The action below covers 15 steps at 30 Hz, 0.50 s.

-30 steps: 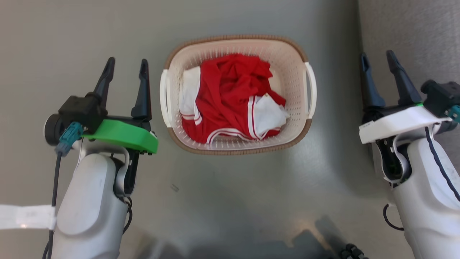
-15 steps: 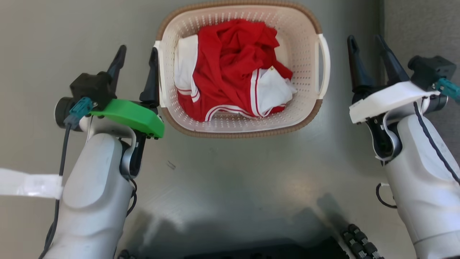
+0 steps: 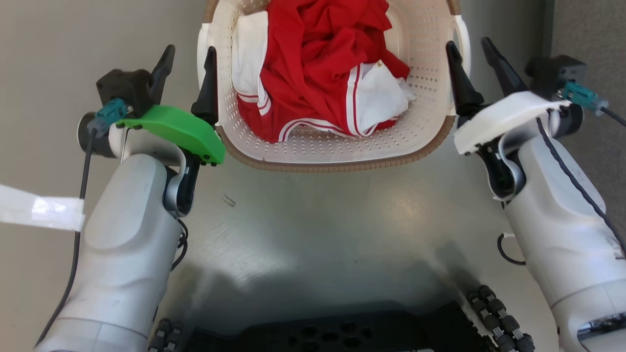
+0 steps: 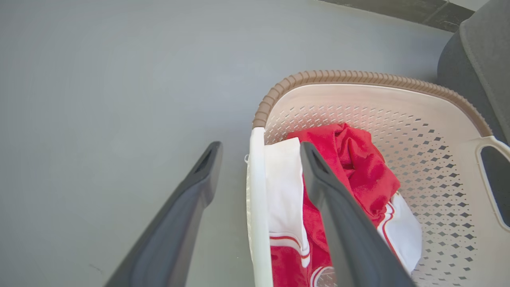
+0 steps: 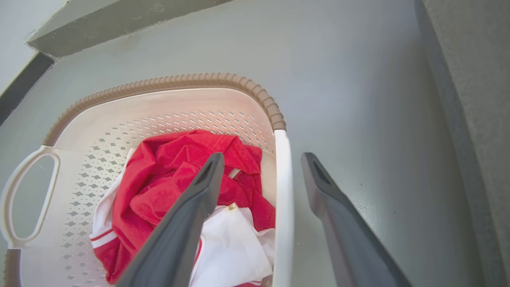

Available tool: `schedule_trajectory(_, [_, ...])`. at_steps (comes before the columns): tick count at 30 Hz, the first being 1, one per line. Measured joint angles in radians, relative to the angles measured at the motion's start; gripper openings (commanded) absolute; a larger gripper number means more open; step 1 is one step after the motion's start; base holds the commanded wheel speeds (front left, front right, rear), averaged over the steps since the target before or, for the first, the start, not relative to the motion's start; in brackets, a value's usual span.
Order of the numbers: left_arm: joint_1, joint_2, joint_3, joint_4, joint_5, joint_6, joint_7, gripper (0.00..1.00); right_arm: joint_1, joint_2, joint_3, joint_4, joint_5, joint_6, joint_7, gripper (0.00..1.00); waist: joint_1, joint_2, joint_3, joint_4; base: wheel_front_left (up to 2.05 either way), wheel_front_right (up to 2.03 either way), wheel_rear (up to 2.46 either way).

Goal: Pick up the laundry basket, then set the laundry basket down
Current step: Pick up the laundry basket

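The white handle (image 3: 202,54) goes straight into the laundry basket's brown rim (image 3: 208,16), so I expect the handle to stay fixed and bring the laundry basket up when the robot lifts.
The laundry basket (image 3: 332,165) is cream perforated plastic with a brown woven-look rim, and it holds red and white clothes (image 3: 318,68). It stands on the grey floor, cut off by the top edge of the head view. My left gripper (image 3: 188,54) is open and straddles the basket's white left handle (image 4: 255,187), one finger inside the basket and one outside. My right gripper (image 3: 468,45) is open and straddles the white right handle (image 5: 281,183) the same way. Neither pair of fingers presses the handle.
A grey upholstered piece (image 3: 592,34) stands close to the right of the basket and my right arm. A white strip (image 3: 39,212) is wrapped around my left arm's cable at the left. My dark base (image 3: 318,335) fills the bottom edge. A dark baseboard (image 5: 24,79) runs beyond the basket.
The head view has shifted, so the basket sits higher and larger. Both grippers moved in from beside the basket onto its handles, one finger of each now inside. Both stayed open.
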Motion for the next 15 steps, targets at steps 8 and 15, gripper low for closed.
schedule_trajectory(8, [-0.061, -0.002, -0.044, 0.07, -0.025, 0.0, 0.01, 1.0, -0.074, 0.006, 0.029, 0.083, 0.011, 0.0, 0.0, 1.0, 0.0, 0.0, 0.053, -0.002, 0.0, 0.0, 0.0])
schedule_trajectory(15, [-0.107, -0.003, -0.072, 0.129, -0.046, -0.001, 0.019, 1.0, -0.128, 0.008, 0.055, 0.146, 0.036, 0.0, 0.0, 1.0, 0.0, 0.0, 0.092, -0.002, 0.0, 0.0, 0.0])
